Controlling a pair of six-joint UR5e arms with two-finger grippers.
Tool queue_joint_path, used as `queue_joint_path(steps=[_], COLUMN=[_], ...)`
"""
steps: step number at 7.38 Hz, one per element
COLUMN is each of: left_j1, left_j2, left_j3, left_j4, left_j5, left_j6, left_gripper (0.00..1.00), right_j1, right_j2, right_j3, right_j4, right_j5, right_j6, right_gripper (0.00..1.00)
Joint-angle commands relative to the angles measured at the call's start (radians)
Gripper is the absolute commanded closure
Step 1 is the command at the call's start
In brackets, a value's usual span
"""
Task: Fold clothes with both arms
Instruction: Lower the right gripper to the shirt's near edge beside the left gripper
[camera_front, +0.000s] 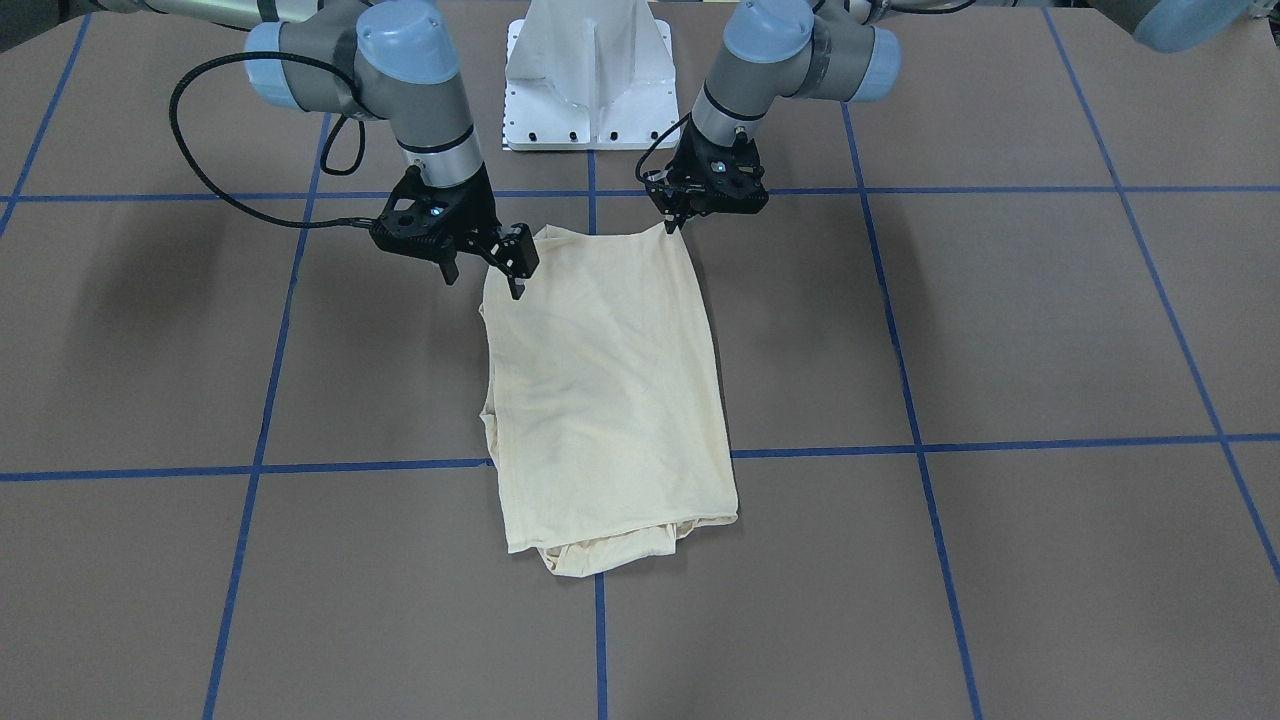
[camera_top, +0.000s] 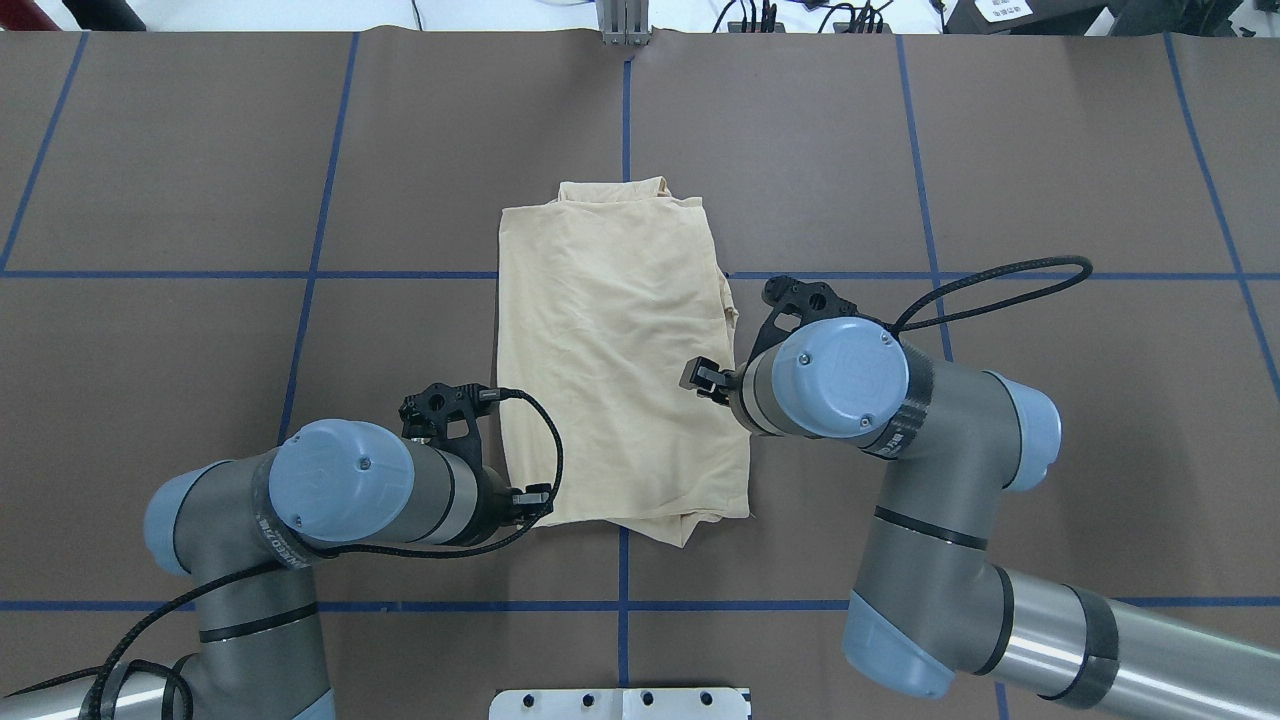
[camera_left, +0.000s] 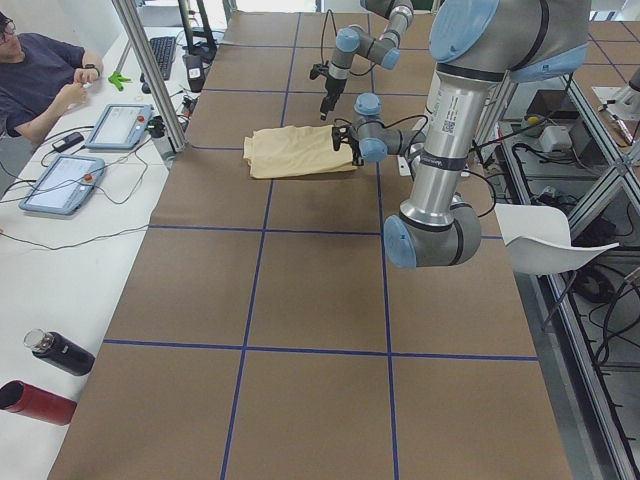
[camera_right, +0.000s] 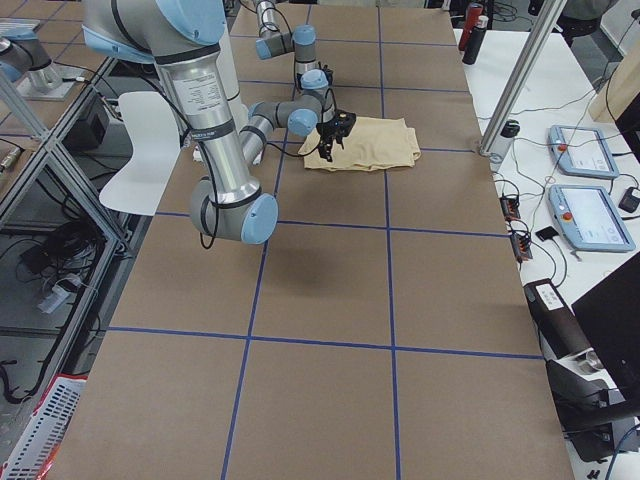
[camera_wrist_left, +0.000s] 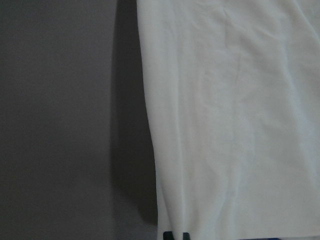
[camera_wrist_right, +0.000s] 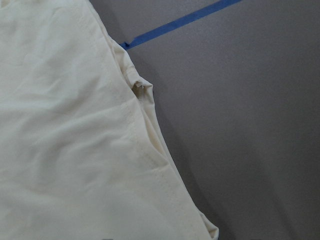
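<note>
Loose layers (camera_front: 612, 552) poke out unevenly at the shirt's far end, so the cream-yellow shirt (camera_front: 609, 384) will crumple into slanted folds when I fold it over.
The cream-yellow shirt (camera_front: 600, 380) lies folded into a long rectangle in the middle of the table, plain side up, and shows from overhead too (camera_top: 610, 350). My left gripper (camera_front: 672, 222) is at the shirt's near-left corner and looks shut on that corner, which peaks up slightly. Its fingertips (camera_wrist_left: 175, 236) show close together at the cloth's edge. My right gripper (camera_front: 485, 280) hovers open over the shirt's near-right edge (camera_top: 700, 378), holding nothing. The right wrist view shows only the shirt's hem (camera_wrist_right: 65, 125) and bare table with a blue tape line.
The white pedestal base (camera_front: 590, 90) stands at the robot's side of the table. Blue tape lines (camera_front: 350, 467) grid the brown table. An operator (camera_left: 40, 80), tablets (camera_left: 120, 125), a metal post (camera_left: 150, 80) and bottles (camera_left: 55, 352) are along the far side.
</note>
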Motion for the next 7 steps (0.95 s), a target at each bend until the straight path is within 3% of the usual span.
queue_joint_path(steps=[1, 2, 4, 7], left_j1=[0.000, 0.000, 0.000, -0.002], left_j2=[-0.002, -0.002, -0.002, 0.000], left_j3=[0.000, 0.000, 0.000, -0.008], left_j4=[0.000, 0.000, 0.000, 0.000], left_j5=[0.000, 0.000, 0.000, 0.000], left_j6=[0.000, -0.001, 0.000, 0.000], left_gripper=[1.00, 1.00, 1.00, 1.00], right_j1=[-0.031, -0.040, -0.043, -0.060], right_j2=[0.004, 0.001, -0.005, -0.016], right_j3=[-0.019, -0.029, -0.033, -0.051], right_j4=[0.005, 0.010, 0.013, 0.013], right_j5=[-0.046, -0.054, -0.071, -0.109], right_j6=[0.006, 0.007, -0.006, -0.032], right_gripper=[0.28, 0.38, 0.49, 0.48])
